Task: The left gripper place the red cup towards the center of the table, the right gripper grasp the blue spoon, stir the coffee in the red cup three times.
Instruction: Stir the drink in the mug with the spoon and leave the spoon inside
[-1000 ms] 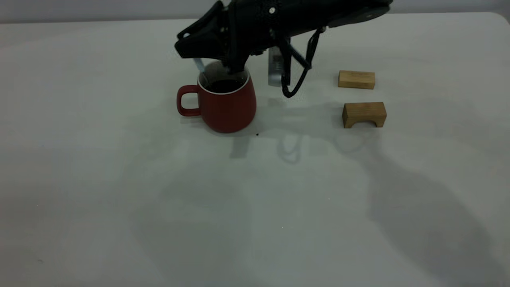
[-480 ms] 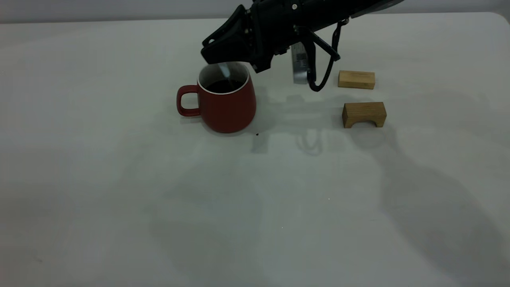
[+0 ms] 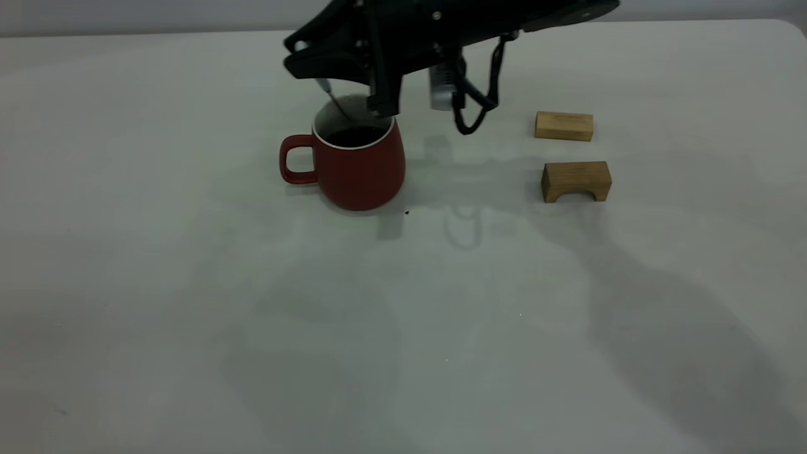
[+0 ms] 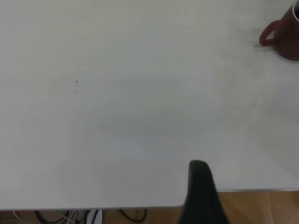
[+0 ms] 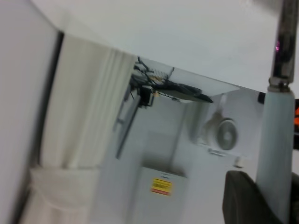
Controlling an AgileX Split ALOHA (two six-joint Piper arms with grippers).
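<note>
Next, my right gripper lowers the spoon further into the coffee before it opens, because the blue spoon's handle stands high above the red cup's rim.
The red cup stands upright on the table, handle to the left, with dark coffee inside. My right gripper hovers just above the cup's far-left rim, shut on the blue spoon, whose thin neck slants down into the cup. In the right wrist view the pale handle of the spoon runs beside a dark finger of the gripper. The left gripper is parked at the table's edge, far from the cup.
Two tan wooden blocks lie to the right of the cup: a flat one and an arched one. A tiny dark speck sits by the cup's base. The right arm's cable hangs to the right of the cup.
The right gripper swung right across the cup, then back left and a little higher, carrying the spoon round inside it. The cup and blocks have not moved.
</note>
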